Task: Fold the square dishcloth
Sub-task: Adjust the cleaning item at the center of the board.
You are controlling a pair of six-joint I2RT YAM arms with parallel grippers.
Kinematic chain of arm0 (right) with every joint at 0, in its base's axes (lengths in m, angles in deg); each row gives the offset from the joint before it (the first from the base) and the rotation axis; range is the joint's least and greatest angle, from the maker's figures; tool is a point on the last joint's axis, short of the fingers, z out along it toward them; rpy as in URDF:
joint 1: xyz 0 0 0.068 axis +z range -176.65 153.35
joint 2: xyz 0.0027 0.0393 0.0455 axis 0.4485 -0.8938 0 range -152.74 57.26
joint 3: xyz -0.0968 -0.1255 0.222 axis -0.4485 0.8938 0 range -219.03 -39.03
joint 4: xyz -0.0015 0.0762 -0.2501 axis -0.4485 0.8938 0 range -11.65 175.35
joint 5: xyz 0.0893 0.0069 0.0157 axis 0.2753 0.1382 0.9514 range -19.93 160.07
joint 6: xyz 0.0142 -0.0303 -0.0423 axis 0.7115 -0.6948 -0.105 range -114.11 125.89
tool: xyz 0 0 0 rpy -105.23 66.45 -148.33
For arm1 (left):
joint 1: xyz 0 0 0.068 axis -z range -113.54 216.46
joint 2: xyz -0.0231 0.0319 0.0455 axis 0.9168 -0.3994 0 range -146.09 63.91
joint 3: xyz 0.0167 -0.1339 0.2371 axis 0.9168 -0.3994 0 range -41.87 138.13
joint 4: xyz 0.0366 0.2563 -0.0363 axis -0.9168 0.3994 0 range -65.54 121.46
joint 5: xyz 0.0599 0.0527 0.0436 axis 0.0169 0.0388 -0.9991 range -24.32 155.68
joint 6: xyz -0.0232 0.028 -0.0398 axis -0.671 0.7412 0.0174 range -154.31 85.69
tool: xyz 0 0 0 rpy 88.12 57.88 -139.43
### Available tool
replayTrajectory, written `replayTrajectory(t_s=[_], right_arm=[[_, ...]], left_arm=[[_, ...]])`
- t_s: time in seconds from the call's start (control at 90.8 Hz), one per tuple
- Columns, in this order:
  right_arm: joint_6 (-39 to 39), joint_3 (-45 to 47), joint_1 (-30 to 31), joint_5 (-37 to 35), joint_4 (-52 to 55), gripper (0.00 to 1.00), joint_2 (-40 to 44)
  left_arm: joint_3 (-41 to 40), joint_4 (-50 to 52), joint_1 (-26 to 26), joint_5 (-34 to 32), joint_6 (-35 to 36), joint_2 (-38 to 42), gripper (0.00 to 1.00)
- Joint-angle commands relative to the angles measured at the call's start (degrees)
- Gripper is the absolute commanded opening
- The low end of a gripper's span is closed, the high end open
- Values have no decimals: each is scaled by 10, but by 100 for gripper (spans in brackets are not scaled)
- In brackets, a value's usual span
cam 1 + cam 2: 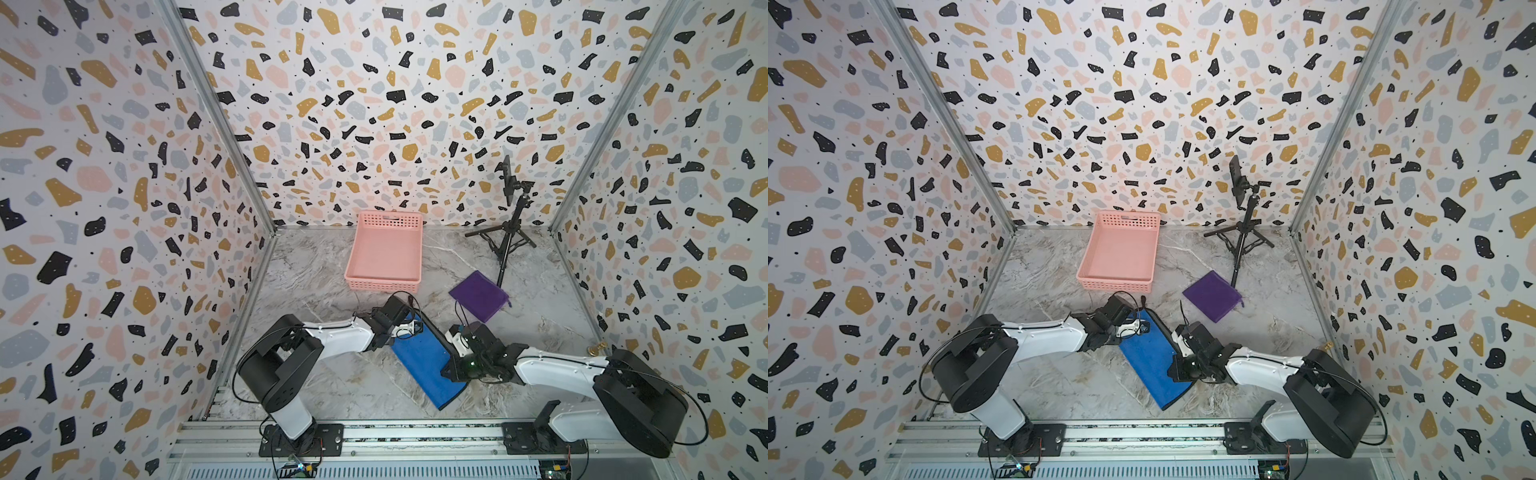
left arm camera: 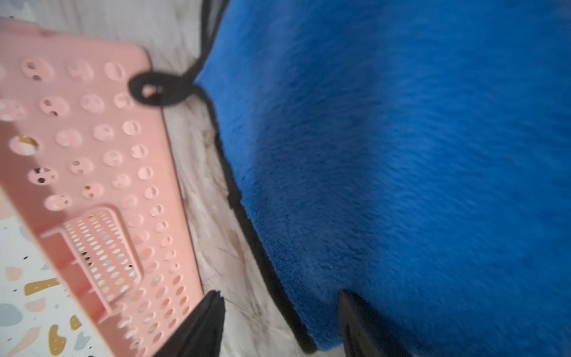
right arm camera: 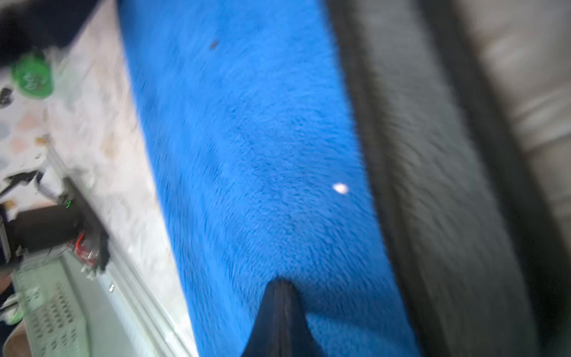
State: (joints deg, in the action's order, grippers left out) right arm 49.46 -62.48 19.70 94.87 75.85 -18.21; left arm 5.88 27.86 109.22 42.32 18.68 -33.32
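Observation:
My right gripper has to swing the dishcloth straight, because it lies at a slant to the bar, and press its far half while my left gripper takes the dishcloth's near end.
The blue dishcloth with black edging lies folded in a long strip on the marble table between my two arms in both top views. A grey band of its other side shows along one long edge. My left gripper is open and straddles the cloth's short far edge at a corner. One finger is over bare marble, the other over the blue pile. The black hanging loop lies at the corner beyond. My right gripper is shut, its tips sunk in the blue pile, which puckers round them.
A pink perforated basket stands just beyond the cloth, close to my left fingers. A folded purple cloth lies at the right, and behind it stands a black tripod. The metal rail runs along the table's front.

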Motion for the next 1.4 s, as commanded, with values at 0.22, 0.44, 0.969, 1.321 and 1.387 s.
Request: replayTrajectory(t_s=[0.22,0.44,0.969,1.321,1.387], right_arm=[[-16,-65,-27,51,131,0,61],[-71,-180,-78,40,140,0,-59],[-62,-364,-119,-78,133,0,-320],[-5,-209,-128,-113,56,0,-243],[-6,-196,-129,-118,55,0,-233]], left_arm=[[-1,-97,-8,58,12,-16,66],[-30,-14,-15,119,-2,137,69],[-89,285,168,345,-93,314,67],[-39,223,289,330,-110,189,66],[-25,199,299,310,-116,155,64]])
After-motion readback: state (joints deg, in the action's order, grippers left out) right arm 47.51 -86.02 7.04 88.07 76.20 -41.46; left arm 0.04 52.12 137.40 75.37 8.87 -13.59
